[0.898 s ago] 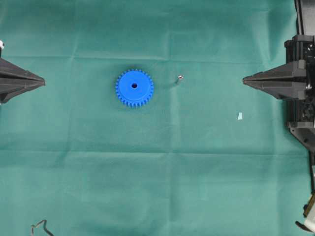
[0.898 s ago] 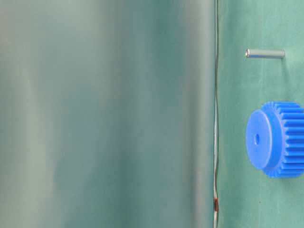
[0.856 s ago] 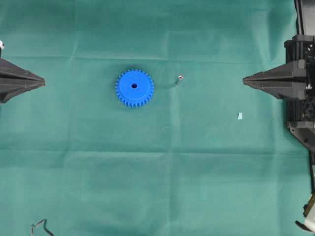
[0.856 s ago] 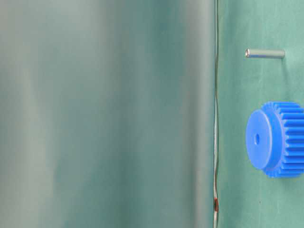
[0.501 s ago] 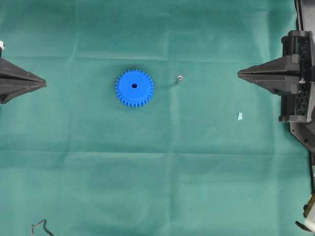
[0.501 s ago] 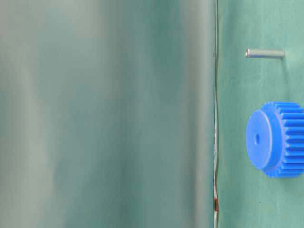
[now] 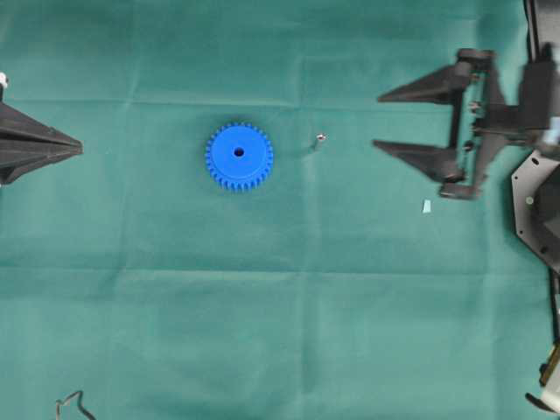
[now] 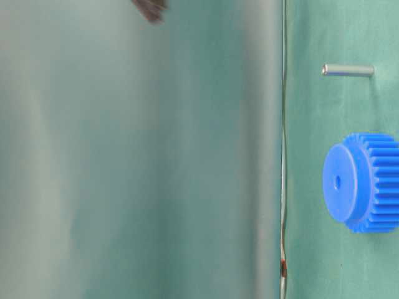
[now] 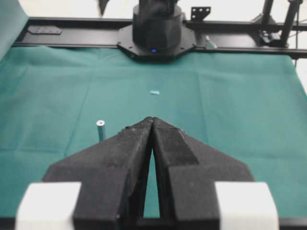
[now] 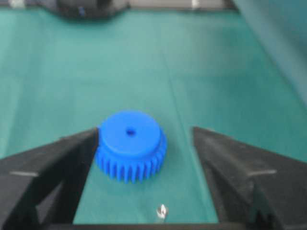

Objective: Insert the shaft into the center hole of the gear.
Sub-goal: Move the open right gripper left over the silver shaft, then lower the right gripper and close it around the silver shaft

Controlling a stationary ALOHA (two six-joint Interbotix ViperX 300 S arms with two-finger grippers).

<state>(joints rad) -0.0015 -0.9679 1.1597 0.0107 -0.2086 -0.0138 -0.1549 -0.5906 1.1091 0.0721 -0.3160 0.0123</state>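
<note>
The gear's center hole (image 7: 239,152) is barely wider than the silver tip of the shaft (image 7: 319,141), so the shaft will stay straight up with its tip in view when the robot inserts it.
The blue gear (image 7: 239,157) lies flat on the green cloth, its center hole (image 7: 239,152) facing up and empty. Just right of it the small silver shaft (image 7: 320,138) stands upright on the cloth; it also shows in the table-level view (image 8: 348,70) beside the gear (image 8: 365,182). My right gripper (image 7: 377,121) is open wide, its tips a short way right of the shaft and holding nothing. Its wrist view has the shaft (image 10: 162,211) low between the fingers and the gear (image 10: 130,143) beyond. My left gripper (image 7: 80,149) stays shut and empty at the left edge, far from the gear.
A pale blue scrap (image 7: 427,206) lies on the cloth below the right gripper. A thin cable (image 7: 70,404) curls at the bottom left corner. In the left wrist view the shaft (image 9: 100,129) stands left of the shut fingers, with the other arm's black base (image 9: 157,28) beyond.
My right gripper went from shut to wide open and moved left toward the shaft. The left gripper, gear and shaft stayed put.
</note>
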